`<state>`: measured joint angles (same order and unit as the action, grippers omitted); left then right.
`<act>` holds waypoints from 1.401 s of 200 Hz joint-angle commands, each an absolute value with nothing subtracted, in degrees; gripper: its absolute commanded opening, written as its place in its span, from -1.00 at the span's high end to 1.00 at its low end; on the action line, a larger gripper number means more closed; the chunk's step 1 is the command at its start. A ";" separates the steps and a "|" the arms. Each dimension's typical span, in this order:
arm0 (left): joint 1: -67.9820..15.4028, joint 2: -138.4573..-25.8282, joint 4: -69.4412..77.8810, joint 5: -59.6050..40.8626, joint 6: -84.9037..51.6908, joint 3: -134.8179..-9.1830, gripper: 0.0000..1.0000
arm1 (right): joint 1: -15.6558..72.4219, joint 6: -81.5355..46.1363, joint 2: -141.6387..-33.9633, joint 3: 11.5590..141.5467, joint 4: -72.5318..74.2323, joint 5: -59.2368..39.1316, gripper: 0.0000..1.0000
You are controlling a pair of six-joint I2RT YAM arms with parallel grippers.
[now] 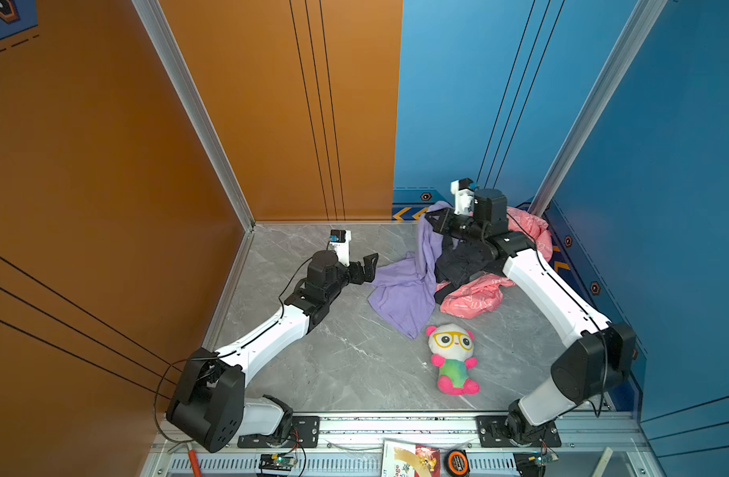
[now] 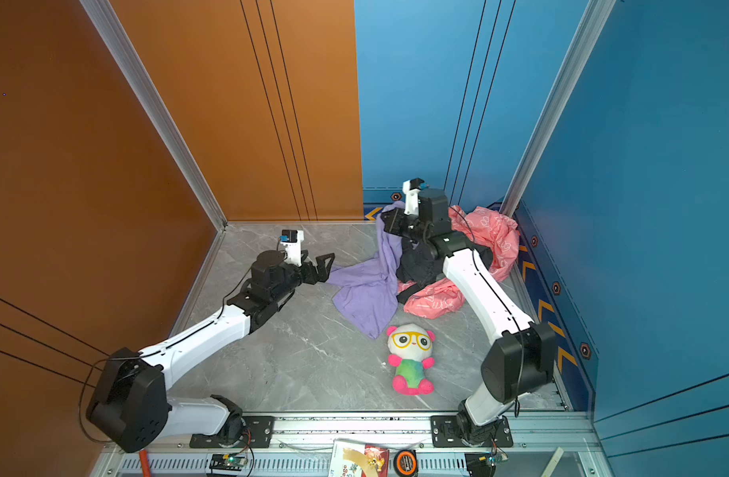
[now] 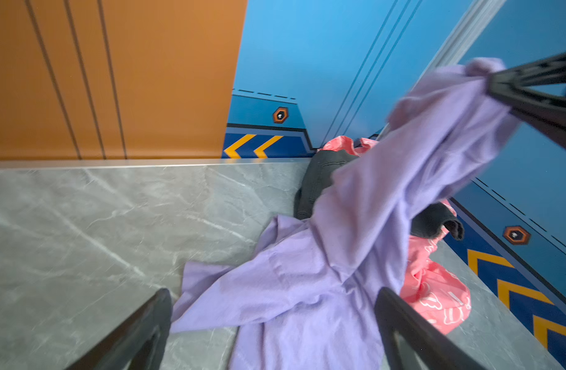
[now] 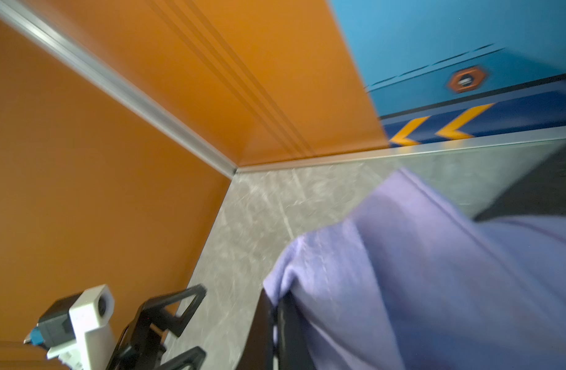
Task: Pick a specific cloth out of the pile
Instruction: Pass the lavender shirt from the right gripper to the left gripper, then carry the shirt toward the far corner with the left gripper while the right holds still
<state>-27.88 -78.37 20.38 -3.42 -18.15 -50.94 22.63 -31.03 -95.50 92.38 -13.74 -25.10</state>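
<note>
My right gripper is holding the lilac cloth's upper end (image 1: 431, 212) above the pile. My left gripper should take the lilac cloth and pull it toward the orange side.
The lilac cloth (image 1: 402, 289) (image 2: 364, 291) hangs from my right gripper (image 1: 430, 218) (image 2: 385, 219), which is shut on its upper end (image 4: 307, 256) and holds it above the pile (image 1: 474, 297). Its lower part lies spread over the grey floor. The pile is pink white-patterned fabric (image 2: 433, 303) with a dark grey garment (image 1: 457, 260) on top, in the back right corner. My left gripper (image 1: 370, 264) (image 2: 326, 264) is open and raised in the air near the cloth's left edge, holding nothing. In the left wrist view the cloth (image 3: 307, 288) lies ahead between the fingers (image 3: 400, 320).
A white, pink and green plush panda (image 1: 453, 359) (image 2: 410, 359) lies on the floor in front of the cloth. An orange wall (image 1: 106, 165) closes the left and back left, a blue wall (image 1: 664, 165) the right. A metal rail (image 1: 395, 421) runs along the front edge.
</note>
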 commanded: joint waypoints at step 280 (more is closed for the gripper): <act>-6.02 -92.23 26.24 -4.86 -21.09 -78.16 1.00 | 31.12 -21.26 -97.72 97.91 -17.73 -18.49 -0.28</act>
